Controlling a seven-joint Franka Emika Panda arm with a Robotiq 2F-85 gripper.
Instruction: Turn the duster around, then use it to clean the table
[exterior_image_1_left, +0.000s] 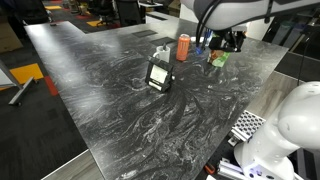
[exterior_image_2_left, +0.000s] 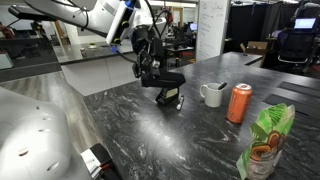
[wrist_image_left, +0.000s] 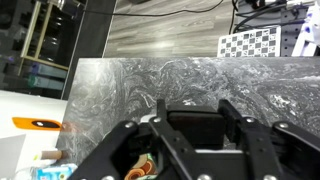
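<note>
My gripper is tilted well off straight down and holds the duster (exterior_image_2_left: 164, 79), which is level. Next, I tilt my gripper further and lower the duster end-first to the table (exterior_image_2_left: 165, 130) to turn the duster around.
The table (exterior_image_1_left: 100, 90) is a large glossy black-and-grey marble top, seen in both exterior views (exterior_image_2_left: 180, 140) and filling only part of the wrist view (wrist_image_left: 150, 80). My gripper (exterior_image_2_left: 160, 74) is shut on a black block-shaped duster (exterior_image_2_left: 170, 79) and holds it above the table. In the wrist view the duster (wrist_image_left: 190, 128) sits squarely between the fingers of the gripper (wrist_image_left: 190, 120). In an exterior view the gripper (exterior_image_1_left: 232, 42) hangs near the table's far right side, and the duster is hard to make out there.
A small black box-like object (exterior_image_1_left: 160, 75) (exterior_image_2_left: 170, 99), a white mug (exterior_image_2_left: 212, 94), an orange can (exterior_image_1_left: 183, 46) (exterior_image_2_left: 240, 103) and a green snack bag (exterior_image_1_left: 218, 60) (exterior_image_2_left: 268, 140) stand on the table. A checkerboard (wrist_image_left: 255, 43) lies beyond the table edge.
</note>
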